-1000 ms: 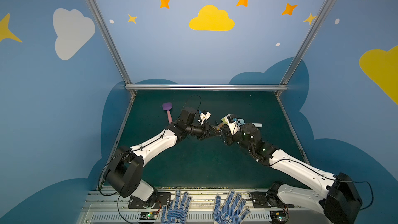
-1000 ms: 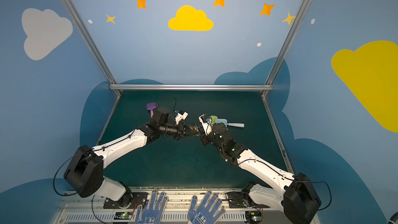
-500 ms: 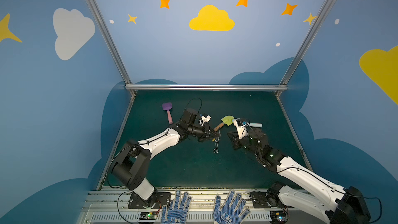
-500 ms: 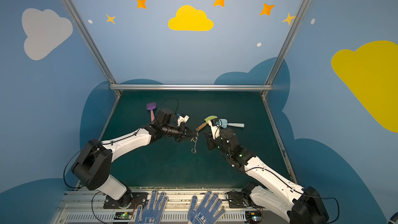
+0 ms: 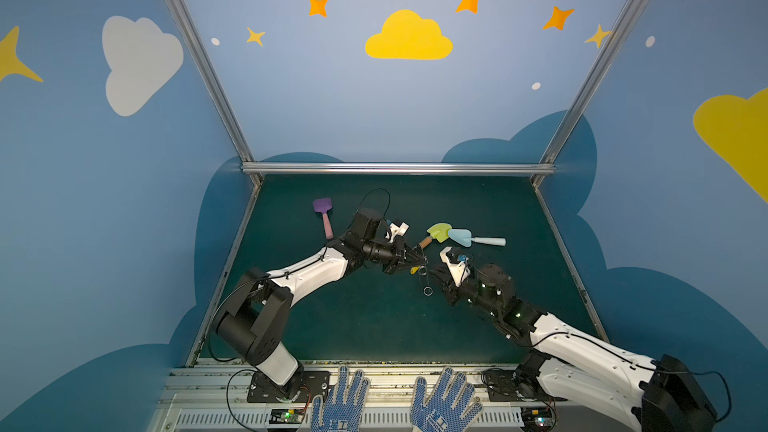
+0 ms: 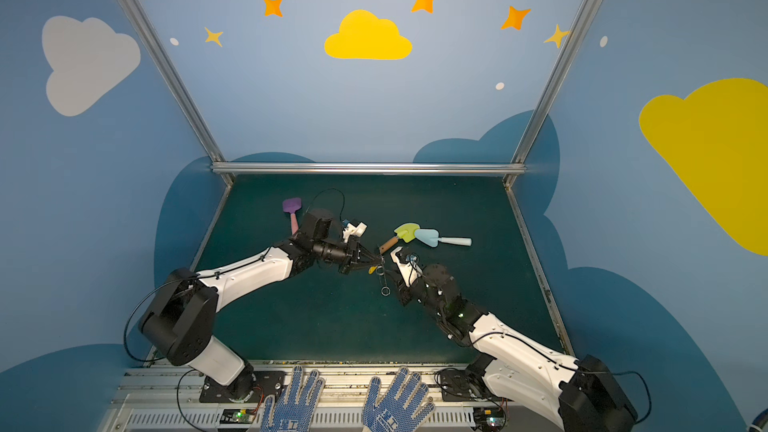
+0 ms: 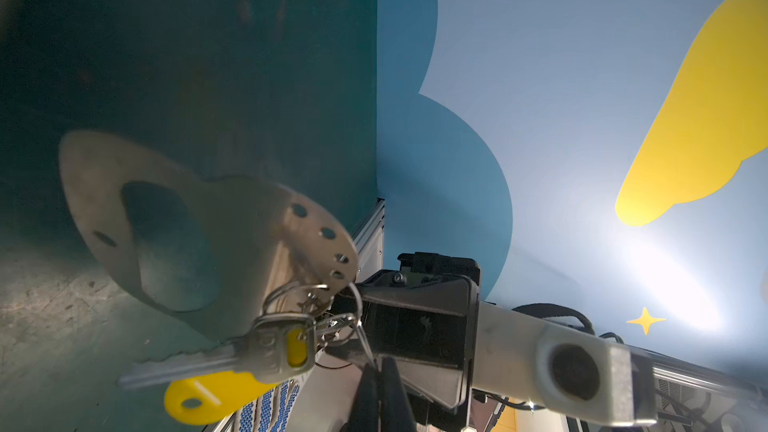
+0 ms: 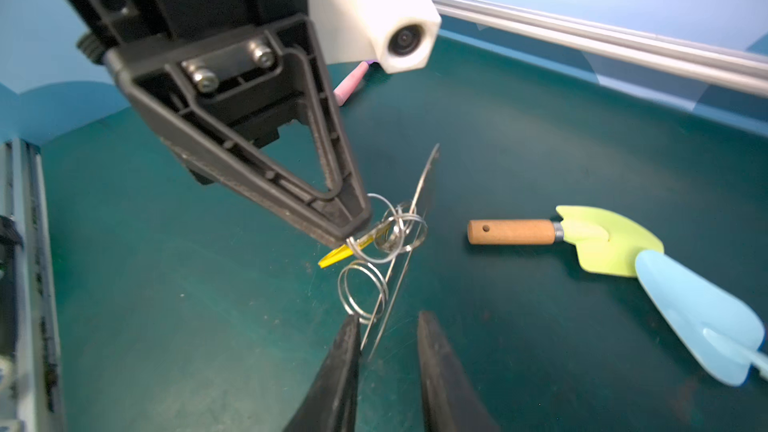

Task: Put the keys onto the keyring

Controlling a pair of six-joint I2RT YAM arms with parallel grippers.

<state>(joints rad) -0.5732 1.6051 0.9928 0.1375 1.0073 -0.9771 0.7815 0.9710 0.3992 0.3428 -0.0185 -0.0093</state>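
The keyring hangs from the thin ring in my left gripper, so my right gripper should grip one of the keyring's rings before my left gripper takes the plate.
My left gripper is shut on a thin metal ring. From that ring hang the keyring, a grey oval plate with an oblong cut-out, and the keys, a silver key with a yellow tag. The bunch hangs above the mat in both top views, the yellow tag under the left gripper. My right gripper is open. The keyring, seen edge-on, hangs between its fingers and a loose ring lies close to one fingertip.
On the green mat behind the grippers lie a yellow-green shovel with a brown handle and a light blue shovel. A purple spatula lies at the back left. Blue gloves rest on the front rail.
A second ago both grippers met at the bunch. The right gripper has drawn back toward the near right and opened its jaws; the bunch now hangs from the left gripper alone.
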